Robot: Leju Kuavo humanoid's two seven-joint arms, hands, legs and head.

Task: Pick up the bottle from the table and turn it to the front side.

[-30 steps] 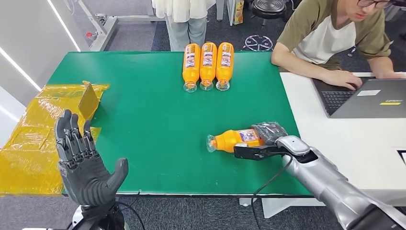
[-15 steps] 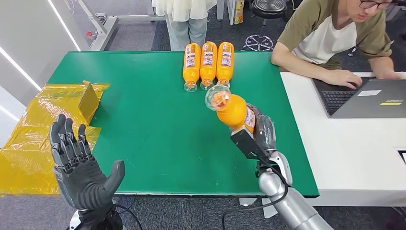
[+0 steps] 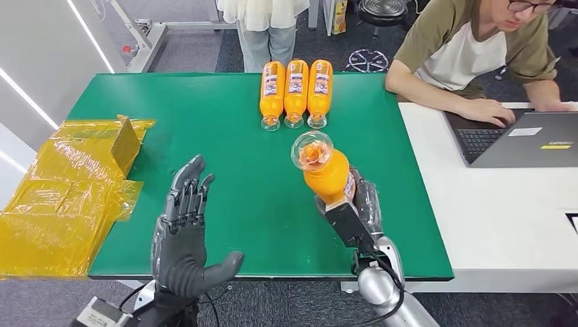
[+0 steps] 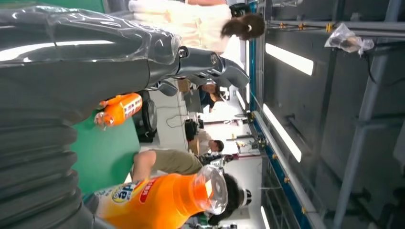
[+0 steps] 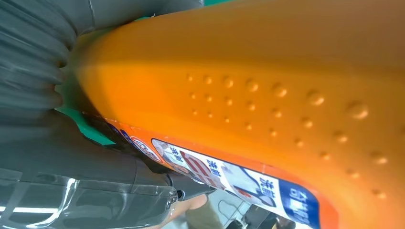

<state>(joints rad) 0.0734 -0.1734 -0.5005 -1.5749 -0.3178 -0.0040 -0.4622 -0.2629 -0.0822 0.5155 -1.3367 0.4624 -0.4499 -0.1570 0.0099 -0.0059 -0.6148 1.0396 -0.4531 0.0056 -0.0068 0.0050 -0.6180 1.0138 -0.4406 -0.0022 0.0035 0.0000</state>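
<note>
I expect the clear cap (image 3: 312, 150) to stay on when I carry the bottle by its cap end, because the cap sits squarely against the orange collar (image 4: 187, 192).
My right hand (image 3: 354, 212) grips an orange bottle (image 3: 324, 170) by its lower body and holds it up above the green table (image 3: 225, 170), clear cap end pointing up toward the camera. In the right wrist view the bottle's orange body (image 5: 267, 86) with its printed label (image 5: 224, 176) lies against my palm. The left wrist view catches the same bottle (image 4: 157, 202) from the side. My left hand (image 3: 185, 231) is raised over the table's near edge, to the left of the bottle, palm open and fingers spread, holding nothing.
Three more orange bottles (image 3: 296, 92) lie side by side at the table's far edge. Crumpled yellow plastic wrap (image 3: 65, 194) covers the table's left end. A person (image 3: 477, 54) sits at a white desk (image 3: 504, 204) on the right with a laptop (image 3: 525, 139). Another person (image 3: 262, 27) stands behind the table.
My right hand lifted the bottle off the table and tipped it upright, cap toward the camera. My left hand moved right and forward, over the green table.
</note>
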